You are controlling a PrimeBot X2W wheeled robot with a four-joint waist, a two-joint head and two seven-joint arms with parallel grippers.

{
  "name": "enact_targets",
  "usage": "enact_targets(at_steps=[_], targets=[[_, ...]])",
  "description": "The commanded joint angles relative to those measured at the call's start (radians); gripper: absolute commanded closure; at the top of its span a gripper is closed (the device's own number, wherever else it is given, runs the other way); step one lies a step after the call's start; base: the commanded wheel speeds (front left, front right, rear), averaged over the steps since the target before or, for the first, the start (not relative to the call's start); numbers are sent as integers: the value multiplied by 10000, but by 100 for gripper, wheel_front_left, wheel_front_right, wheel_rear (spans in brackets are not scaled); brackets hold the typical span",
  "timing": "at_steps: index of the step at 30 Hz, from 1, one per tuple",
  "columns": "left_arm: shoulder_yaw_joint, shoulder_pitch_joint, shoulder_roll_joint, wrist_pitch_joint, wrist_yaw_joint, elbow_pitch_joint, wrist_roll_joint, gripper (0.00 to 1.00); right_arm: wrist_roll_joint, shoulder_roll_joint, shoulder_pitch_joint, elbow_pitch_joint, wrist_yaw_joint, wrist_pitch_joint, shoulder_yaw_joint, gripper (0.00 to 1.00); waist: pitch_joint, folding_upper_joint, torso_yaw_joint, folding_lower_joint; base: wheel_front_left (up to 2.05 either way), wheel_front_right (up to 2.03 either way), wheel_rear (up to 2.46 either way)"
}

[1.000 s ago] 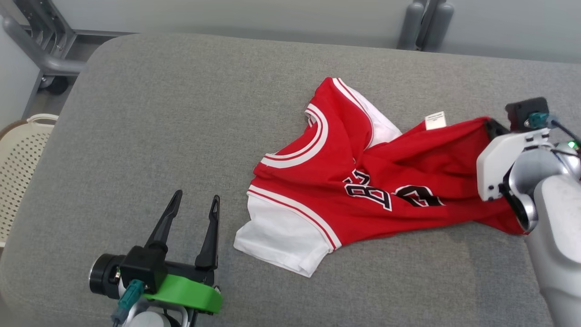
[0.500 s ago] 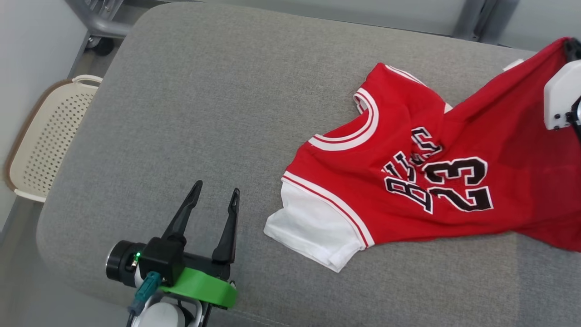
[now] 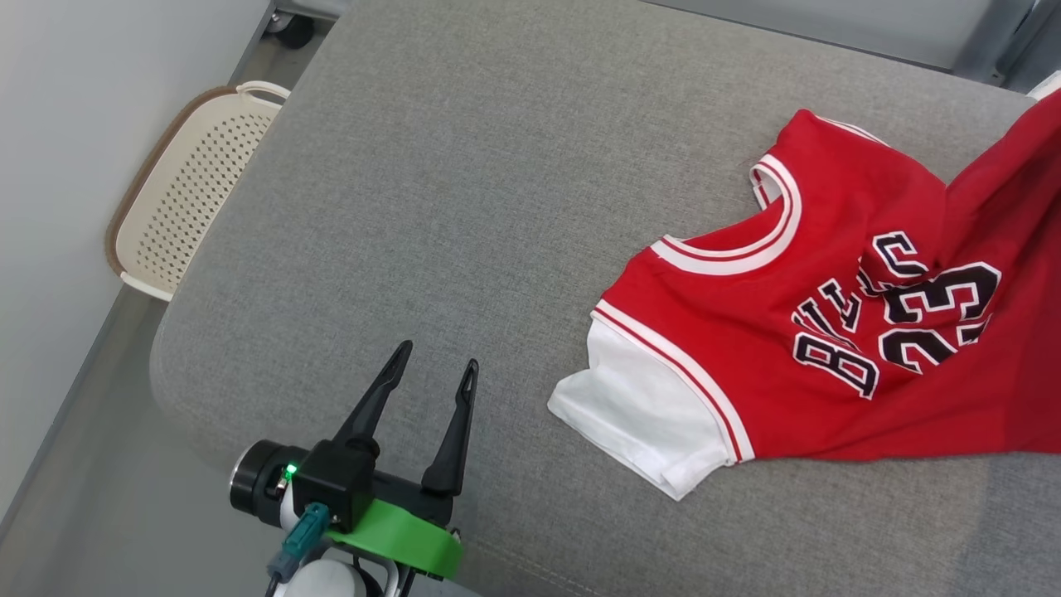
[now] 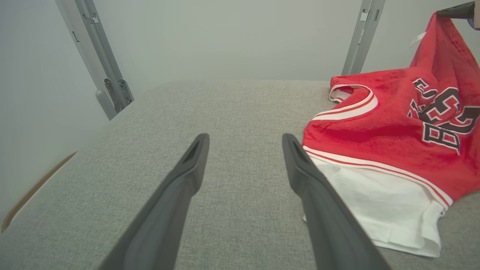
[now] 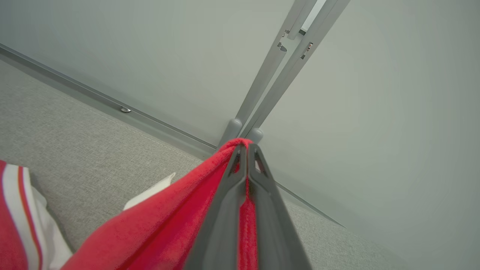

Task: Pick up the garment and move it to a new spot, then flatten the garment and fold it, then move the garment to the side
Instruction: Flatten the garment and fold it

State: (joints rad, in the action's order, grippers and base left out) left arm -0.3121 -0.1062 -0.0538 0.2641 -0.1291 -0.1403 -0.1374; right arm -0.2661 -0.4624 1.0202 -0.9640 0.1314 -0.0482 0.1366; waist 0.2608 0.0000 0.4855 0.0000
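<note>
My gripper will make the garment's red side (image 3: pixel 835 433) follow over the lettering when it folds the white sleeve, because the sleeve joins the garment along a striped band (image 3: pixel 688 373).
The garment (image 3: pixel 829 332) is a red basketball jersey with white sleeves and black number lettering, lying on the grey cushion (image 3: pixel 497 166) at the right. Its right part rises off the cushion toward the frame edge. In the right wrist view my right gripper (image 5: pixel 245 148) is shut on a fold of the red garment (image 5: pixel 180 225), held up in the air. That lifted corner of the garment (image 4: pixel 431 56) also hangs at the top right of the left wrist view. My left gripper (image 3: pixel 435 356) stands open, empty, left of the white sleeve (image 3: pixel 638 414). Its fingers (image 4: pixel 187 176) hover over bare cushion.
A cream perforated basket (image 3: pixel 191 182) stands on the floor left of the cushion. Grey metal frame posts (image 4: pixel 101 63) rise behind the cushion against a pale wall. The cushion's front left corner (image 3: pixel 182 390) drops to the floor near my left gripper.
The head camera has swung left, so the whole picture shifted right. My right gripper has raised its part of the jersey, and the number now shows flatter. The left gripper stays open.
</note>
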Motion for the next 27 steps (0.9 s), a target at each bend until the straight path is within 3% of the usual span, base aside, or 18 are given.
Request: enact_targets(at_steps=[1, 10, 15, 22, 27], targets=[[-31, -122, -29, 7, -18, 50, -48, 0, -207, 93, 184, -177, -15, -127, 55, 0, 235, 0, 222, 0, 0, 0, 0], [257, -322, 8, 7, 20, 219, -10, 0, 15, 733, 329, -655, -15, 324, -468, 0, 385, 0, -238, 0, 0, 0, 0], [539, -244, 17, 7, 60, 269, 66, 0, 624, 736, -398, -683, -15, 1100, -1377, 0, 76, 0, -958, 0, 0, 0, 0], [1016, -54, 15, 7, 69, 252, 211, 0, 1723, 342, -1964, 211, -17, 1968, -2100, 0, -414, 0, -2019, 0, 0, 0, 0], [1313, 88, 17, 7, 78, 53, 83, 0, 2505, 192, -3385, 1325, -15, 2008, -2003, 0, -778, 0, -2530, 0, 0, 0, 0]])
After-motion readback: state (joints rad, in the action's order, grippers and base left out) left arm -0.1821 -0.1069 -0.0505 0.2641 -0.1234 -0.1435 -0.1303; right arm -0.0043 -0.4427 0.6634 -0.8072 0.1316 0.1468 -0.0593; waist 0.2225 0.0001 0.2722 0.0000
